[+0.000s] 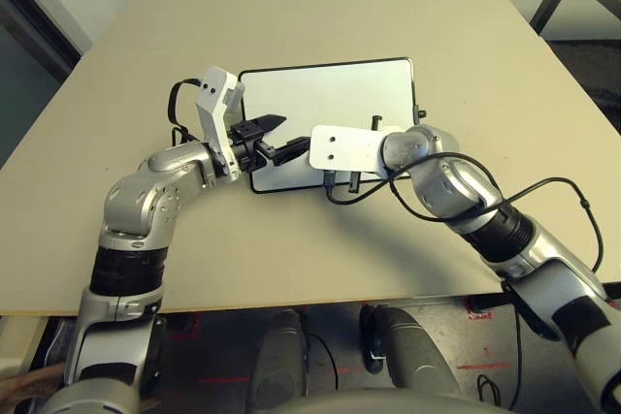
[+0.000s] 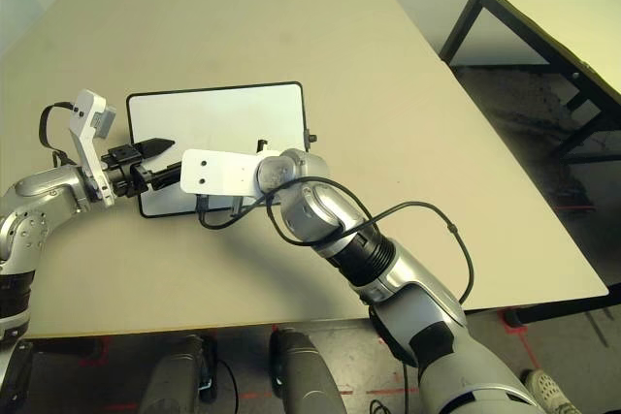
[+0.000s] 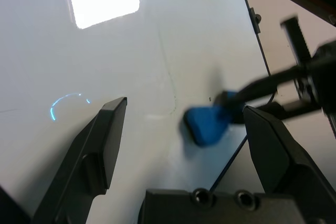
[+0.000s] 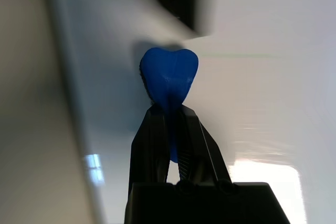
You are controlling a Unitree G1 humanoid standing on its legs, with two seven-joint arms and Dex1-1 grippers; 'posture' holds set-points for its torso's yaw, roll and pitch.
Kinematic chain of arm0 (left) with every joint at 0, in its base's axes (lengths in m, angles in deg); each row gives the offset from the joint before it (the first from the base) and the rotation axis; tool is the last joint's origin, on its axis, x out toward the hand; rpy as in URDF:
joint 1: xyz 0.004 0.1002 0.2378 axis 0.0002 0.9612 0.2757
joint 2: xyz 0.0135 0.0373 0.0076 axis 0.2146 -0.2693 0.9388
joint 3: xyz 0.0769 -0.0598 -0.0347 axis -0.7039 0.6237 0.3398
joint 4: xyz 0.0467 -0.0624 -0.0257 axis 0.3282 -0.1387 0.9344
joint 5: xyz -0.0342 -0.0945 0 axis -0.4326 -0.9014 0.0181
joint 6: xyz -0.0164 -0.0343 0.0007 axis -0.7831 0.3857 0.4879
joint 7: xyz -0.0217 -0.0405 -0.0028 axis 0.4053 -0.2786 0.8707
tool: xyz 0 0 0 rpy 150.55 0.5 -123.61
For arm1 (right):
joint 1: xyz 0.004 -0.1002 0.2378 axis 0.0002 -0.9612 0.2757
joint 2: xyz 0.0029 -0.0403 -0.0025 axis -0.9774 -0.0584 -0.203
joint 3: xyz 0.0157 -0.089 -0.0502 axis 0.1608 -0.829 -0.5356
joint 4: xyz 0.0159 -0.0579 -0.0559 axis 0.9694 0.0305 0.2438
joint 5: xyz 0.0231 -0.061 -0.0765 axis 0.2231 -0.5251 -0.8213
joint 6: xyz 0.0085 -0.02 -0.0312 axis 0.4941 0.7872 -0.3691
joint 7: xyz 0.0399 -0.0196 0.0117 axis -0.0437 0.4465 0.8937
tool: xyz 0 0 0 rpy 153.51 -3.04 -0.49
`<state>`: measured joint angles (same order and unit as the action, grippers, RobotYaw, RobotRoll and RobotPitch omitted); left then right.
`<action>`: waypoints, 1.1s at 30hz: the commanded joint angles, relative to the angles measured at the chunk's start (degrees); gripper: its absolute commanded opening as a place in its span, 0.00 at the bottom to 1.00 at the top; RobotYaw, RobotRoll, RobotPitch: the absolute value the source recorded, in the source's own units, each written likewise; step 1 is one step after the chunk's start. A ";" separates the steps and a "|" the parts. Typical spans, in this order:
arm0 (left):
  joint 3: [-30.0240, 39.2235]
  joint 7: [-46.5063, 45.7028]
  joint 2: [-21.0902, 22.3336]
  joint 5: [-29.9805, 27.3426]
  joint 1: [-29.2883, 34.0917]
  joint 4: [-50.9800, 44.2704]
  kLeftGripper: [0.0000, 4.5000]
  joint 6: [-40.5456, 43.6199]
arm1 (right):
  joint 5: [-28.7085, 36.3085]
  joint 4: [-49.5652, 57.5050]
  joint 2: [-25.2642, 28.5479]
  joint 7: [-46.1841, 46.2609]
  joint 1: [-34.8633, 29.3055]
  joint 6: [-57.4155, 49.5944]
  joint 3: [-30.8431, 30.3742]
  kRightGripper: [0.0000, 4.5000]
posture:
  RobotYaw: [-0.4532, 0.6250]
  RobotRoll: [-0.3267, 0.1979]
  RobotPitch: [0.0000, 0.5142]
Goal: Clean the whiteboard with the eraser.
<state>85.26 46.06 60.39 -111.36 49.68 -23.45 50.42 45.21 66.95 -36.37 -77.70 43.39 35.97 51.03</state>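
Note:
The whiteboard has my left gripper's fingers hanging over it in the eraser's path, so next my left gripper pulls back toward the short edge before the eraser wipes there.
The whiteboard lies flat in the middle of the table. A blue arc of reflected light shows on its surface in the left wrist view. My right gripper is shut on the blue eraser, with the eraser's end on the board near the middle of its front edge. In the head views the white wrist plate hides that grip. My left gripper hovers open over the board's left edge, and nothing sits between its spread fingers.
The tan table stretches well beyond the board on all sides. A black cable loops off my right forearm. A second table stands off to the right, across a gap of floor.

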 commanded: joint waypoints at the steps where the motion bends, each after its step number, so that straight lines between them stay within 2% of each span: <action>1: -0.85 0.19 -0.16 0.14 0.37 0.37 1.00 -0.08 | -0.10 -4.54 -1.75 2.35 4.97 2.85 3.22 0.03 | 0.37 0.62 0.31; 8: -0.86 0.27 -0.37 0.27 0.13 0.87 1.00 -0.43 | 0.99 -9.54 -6.32 4.71 7.37 6.36 4.98 0.03 | 0.38 0.62 0.32; 20: -0.48 -0.38 -0.45 0.08 0.74 -0.12 1.00 -0.01 | 0.73 -0.44 -6.48 -0.60 -2.58 1.88 0.48 0.03 | 0.39 0.62 0.33; 33: -0.73 -0.44 -0.72 0.05 0.43 0.00 1.00 -0.22 | 2.23 -19.51 -11.26 9.56 8.65 12.75 9.79 0.03 | 0.38 0.62 0.32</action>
<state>85.22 45.56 59.83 -111.34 49.73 -23.28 50.26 46.60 48.60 -46.87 -68.82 51.71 47.22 59.97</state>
